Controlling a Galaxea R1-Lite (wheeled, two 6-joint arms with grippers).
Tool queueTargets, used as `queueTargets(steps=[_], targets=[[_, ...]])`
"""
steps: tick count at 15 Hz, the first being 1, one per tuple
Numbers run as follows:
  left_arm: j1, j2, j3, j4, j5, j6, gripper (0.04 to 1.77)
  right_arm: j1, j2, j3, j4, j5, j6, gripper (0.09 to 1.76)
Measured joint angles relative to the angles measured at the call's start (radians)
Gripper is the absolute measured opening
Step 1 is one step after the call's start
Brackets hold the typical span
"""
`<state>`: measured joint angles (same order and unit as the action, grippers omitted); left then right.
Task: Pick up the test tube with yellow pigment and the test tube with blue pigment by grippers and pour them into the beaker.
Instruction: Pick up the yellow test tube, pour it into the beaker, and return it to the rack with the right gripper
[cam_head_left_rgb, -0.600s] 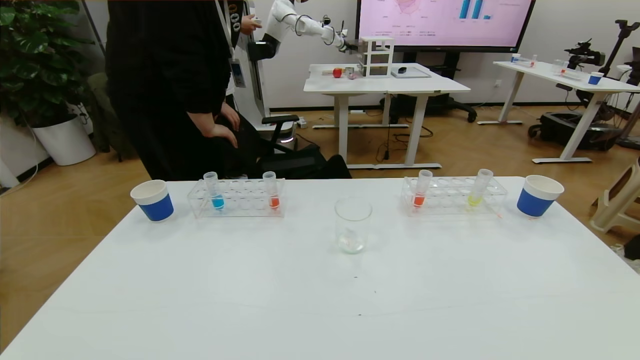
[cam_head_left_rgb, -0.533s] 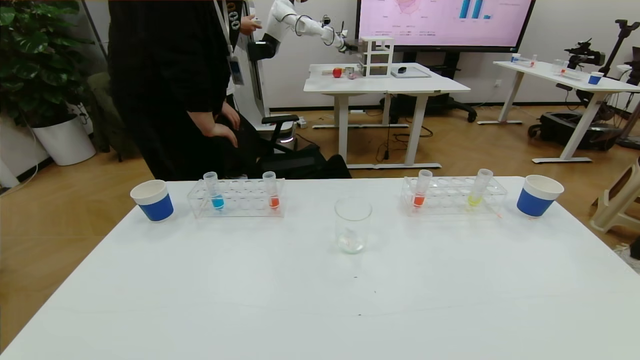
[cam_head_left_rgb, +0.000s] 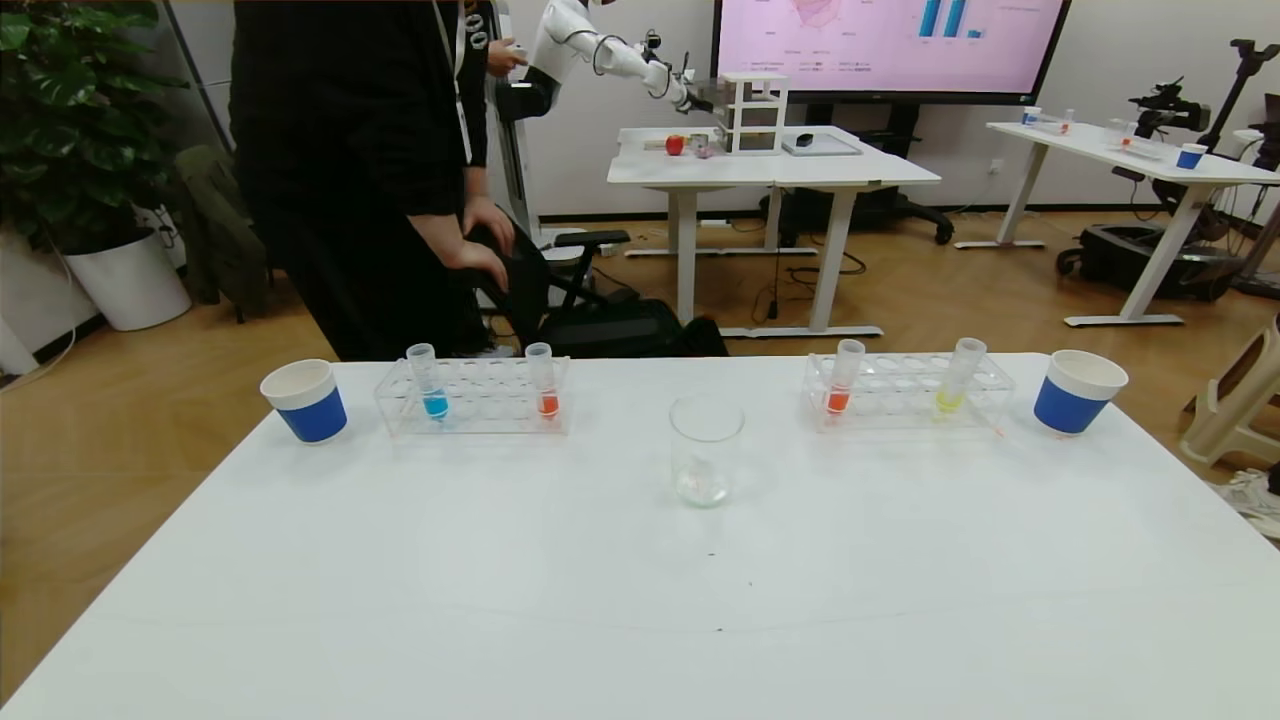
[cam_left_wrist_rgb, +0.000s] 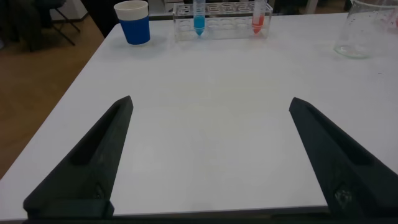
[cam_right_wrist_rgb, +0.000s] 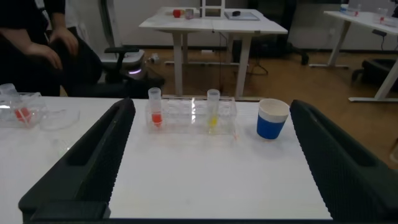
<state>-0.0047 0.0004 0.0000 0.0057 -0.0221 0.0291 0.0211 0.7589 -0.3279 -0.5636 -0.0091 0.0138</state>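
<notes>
My gripper will pour the yellow pigment (cam_head_left_rgb: 950, 397), which fills only the low end of the test tube (cam_head_left_rgb: 961, 370), so it should just cover the beaker's bottom.
The test tube with blue pigment (cam_head_left_rgb: 432, 385) stands upright in the left clear rack (cam_head_left_rgb: 480, 412); it also shows in the left wrist view (cam_left_wrist_rgb: 199, 15). The test tube with yellow pigment (cam_head_left_rgb: 955, 385) stands in the right clear rack (cam_head_left_rgb: 900, 400) and shows in the right wrist view (cam_right_wrist_rgb: 212, 113). The beaker (cam_head_left_rgb: 706, 450) stands between the racks, nearer me, and shows in the left wrist view (cam_left_wrist_rgb: 364, 31). Neither gripper shows in the head view. My left gripper (cam_left_wrist_rgb: 210, 102) is open and empty over bare table, well short of the blue tube. My right gripper (cam_right_wrist_rgb: 211, 104) is open and empty, well short of the yellow tube.
Each rack also holds an orange tube, one on the left (cam_head_left_rgb: 543, 385) and one on the right (cam_head_left_rgb: 842, 380). Blue-and-white paper cups stand at the far left (cam_head_left_rgb: 305, 400) and far right (cam_head_left_rgb: 1075, 392). A person in black (cam_head_left_rgb: 360, 170) stands behind the table's far edge beside a chair (cam_head_left_rgb: 570, 290).
The person behind the table has shifted to the right and moved the chair. The tubes, racks, cups and beaker have not moved.
</notes>
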Motion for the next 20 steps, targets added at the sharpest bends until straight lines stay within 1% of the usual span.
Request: queueTargets(steps=[3,7,11,13,14,16,20], targets=[[0.0,0.0,0.0,0.0,0.0,0.0,1.75,-0.008,0.311,-0.057,-0.214,0.034,0.002,1.74],[0.0,0.0,0.0,0.0,0.0,0.0,1.75,-0.044,0.691,-0.101,-0.499,0.085,0.004,1.74],[0.0,0.0,0.0,0.0,0.0,0.0,1.75,-0.077,1.039,-0.132,-0.816,0.1,0.044,1.74],[0.0,0.0,0.0,0.0,0.0,0.0,1.75,-0.085,1.201,-0.146,-0.94,0.106,0.058,1.74],[0.0,0.0,0.0,0.0,0.0,0.0,1.75,-0.087,1.266,-0.156,-0.973,0.111,0.063,1.74],[0.0,0.0,0.0,0.0,0.0,0.0,1.75,-0.092,1.356,-0.192,-0.995,0.116,0.069,1.74],[0.0,0.0,0.0,0.0,0.0,0.0,1.75,-0.094,1.44,-0.294,-0.998,0.149,0.068,1.74]])
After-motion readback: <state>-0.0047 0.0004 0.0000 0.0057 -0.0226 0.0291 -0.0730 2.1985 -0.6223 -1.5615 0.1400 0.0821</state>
